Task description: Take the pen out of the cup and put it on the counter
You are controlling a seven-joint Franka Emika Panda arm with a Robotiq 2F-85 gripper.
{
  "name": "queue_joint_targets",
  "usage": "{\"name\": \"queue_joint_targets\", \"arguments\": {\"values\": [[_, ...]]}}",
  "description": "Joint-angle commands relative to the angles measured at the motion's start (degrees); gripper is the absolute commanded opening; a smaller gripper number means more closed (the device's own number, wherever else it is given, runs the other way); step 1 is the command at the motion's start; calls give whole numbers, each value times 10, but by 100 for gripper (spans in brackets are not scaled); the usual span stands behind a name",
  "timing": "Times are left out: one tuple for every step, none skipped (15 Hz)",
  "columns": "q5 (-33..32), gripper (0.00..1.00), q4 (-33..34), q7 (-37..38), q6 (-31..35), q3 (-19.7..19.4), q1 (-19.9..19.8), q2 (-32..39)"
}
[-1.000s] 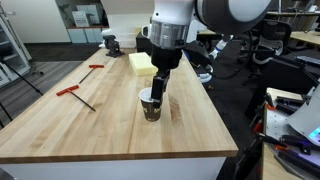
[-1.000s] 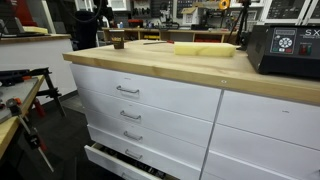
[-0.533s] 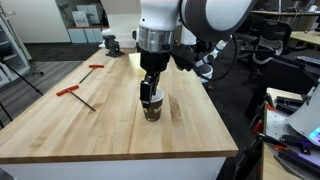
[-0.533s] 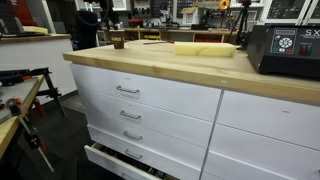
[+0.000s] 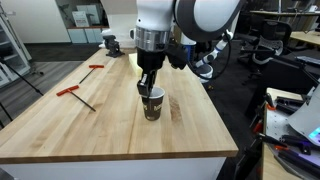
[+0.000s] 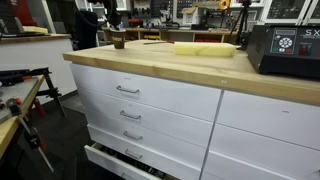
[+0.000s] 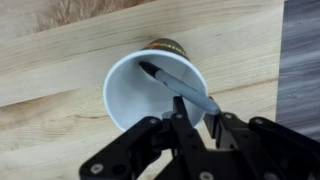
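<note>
The pen's upper end (image 7: 209, 105) lies at a slant across my gripper's narrowed fingers. I should open wide, put my fingers on both sides of the pen's body (image 7: 183, 87) and close on it before I lift.
The dark paper cup (image 5: 152, 104) stands upright on the light wood counter (image 5: 80, 130). In the wrist view its white inside (image 7: 130, 95) faces me. The thin light grey pen (image 7: 175, 84) leans across it, upper end at the rim nearest my fingers. My gripper (image 5: 149, 89) hangs straight down onto the cup's rim. In the wrist view the gripper (image 7: 200, 112) has its jaws narrowed on either side of the pen's upper end, a small gap still showing. Whether they pinch the pen does not show.
A yellow block (image 5: 141, 63) lies behind the cup. Two thin rods with red T-handles (image 5: 75, 93) (image 5: 93, 68) lie off to one side. A dark object (image 5: 112, 45) sits at the far end, a black device (image 6: 285, 50) at a corner.
The gripper has moved left across the cup's rim and its jaws have drawn in from wide apart to a narrow gap around the pen's top. The cup stands where it was.
</note>
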Motion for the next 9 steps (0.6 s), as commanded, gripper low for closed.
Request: {"name": "queue_joint_targets", "arguments": {"values": [[-13,20,18,10,-26,-14,14,5],[-14,35,19,9,-28,-15,14,5],[-15,44,20,10,-29,-15,14,4],[-15,48,20,10,-29,-15,14,4],[-15,54,20,9,-30,-15,14,3],[-16,61,20,9,-30,-15,14,2],[-17,67,20,9,-30,-15,14,2],[-18,74,21,10,-35,-16,14,1],[-16,80,21,10,-40,-15,14,-1]]}}
